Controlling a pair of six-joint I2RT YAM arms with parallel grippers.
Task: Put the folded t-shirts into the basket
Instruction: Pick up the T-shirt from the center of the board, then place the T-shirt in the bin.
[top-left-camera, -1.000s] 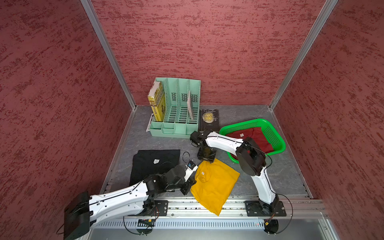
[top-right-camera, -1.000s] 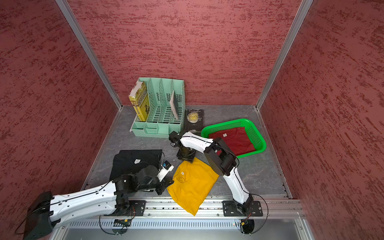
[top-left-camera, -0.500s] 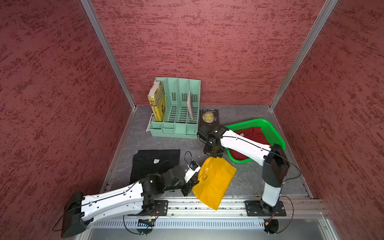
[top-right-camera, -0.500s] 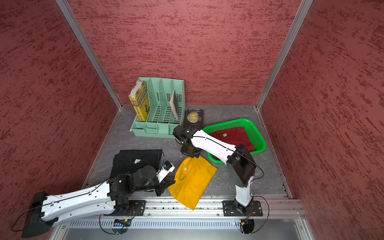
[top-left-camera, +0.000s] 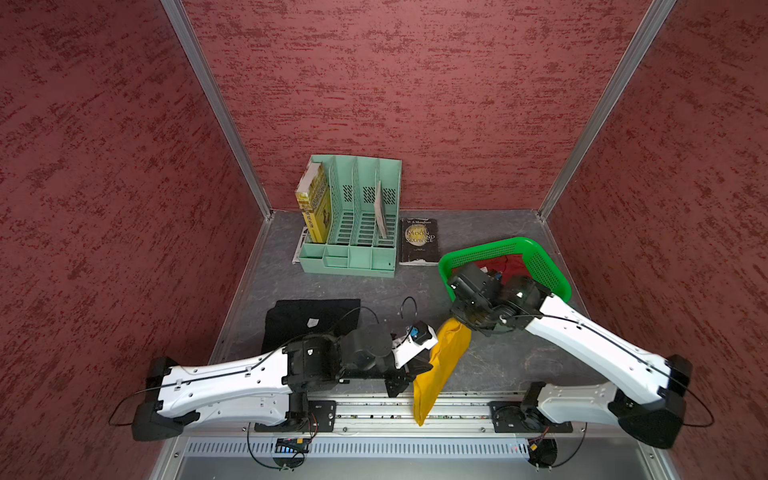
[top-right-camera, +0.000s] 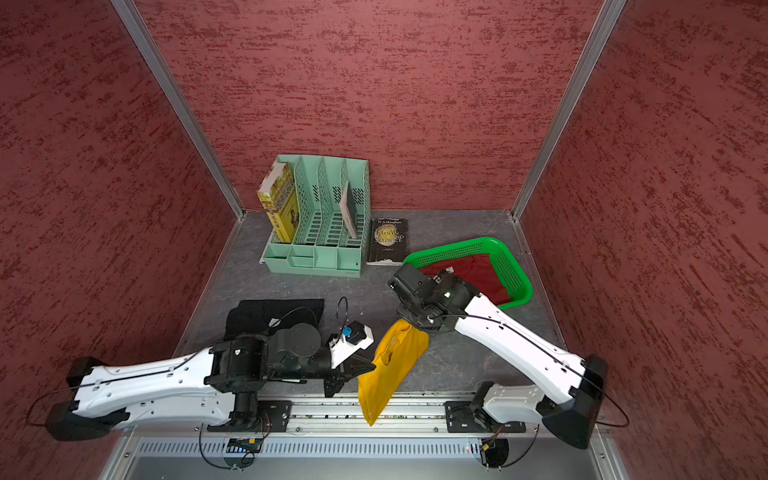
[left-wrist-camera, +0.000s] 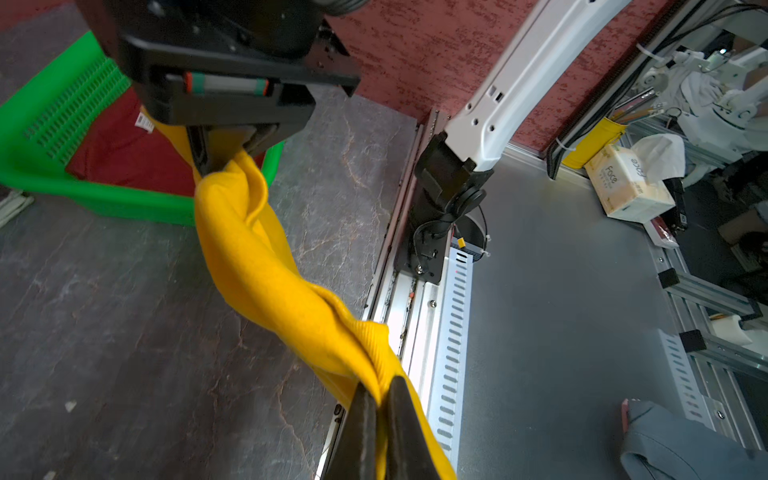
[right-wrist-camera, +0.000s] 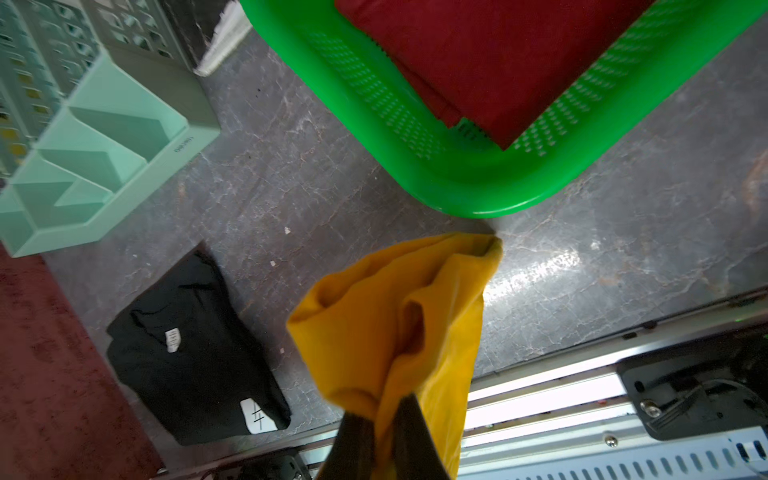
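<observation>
The mustard yellow t-shirt (top-left-camera: 442, 364) hangs from both grippers, so the left gripper goes on moving toward the green basket before it lets go above the dark red t-shirt (top-right-camera: 477, 276).
The mustard yellow t-shirt (top-left-camera: 440, 365) hangs off the table, bunched and stretched between both grippers. My right gripper (top-left-camera: 458, 322) is shut on its upper end, just in front of the green basket (top-left-camera: 555, 272). My left gripper (top-left-camera: 427, 365) is shut on its side edge near the front rail. In the left wrist view the jaws (left-wrist-camera: 380, 399) pinch the ribbed yellow cloth (left-wrist-camera: 257, 257). In the right wrist view the jaws (right-wrist-camera: 384, 409) pinch a yellow fold (right-wrist-camera: 374, 316). A dark red t-shirt (top-right-camera: 486, 274) lies in the basket (top-right-camera: 519, 276). The black t-shirt (top-left-camera: 303, 316) lies flat at left.
A mint-green file organizer (top-left-camera: 353, 232) holding a yellow book (top-left-camera: 316, 203) stands at the back. A black paperback (top-left-camera: 419, 241) lies between it and the basket. The metal rail (top-left-camera: 461, 409) runs along the front edge. Red walls enclose three sides.
My right gripper shut on the yellow t-shirt's far edge and rose with it toward the basket. The shirt went from lying flat to hanging between both grippers.
</observation>
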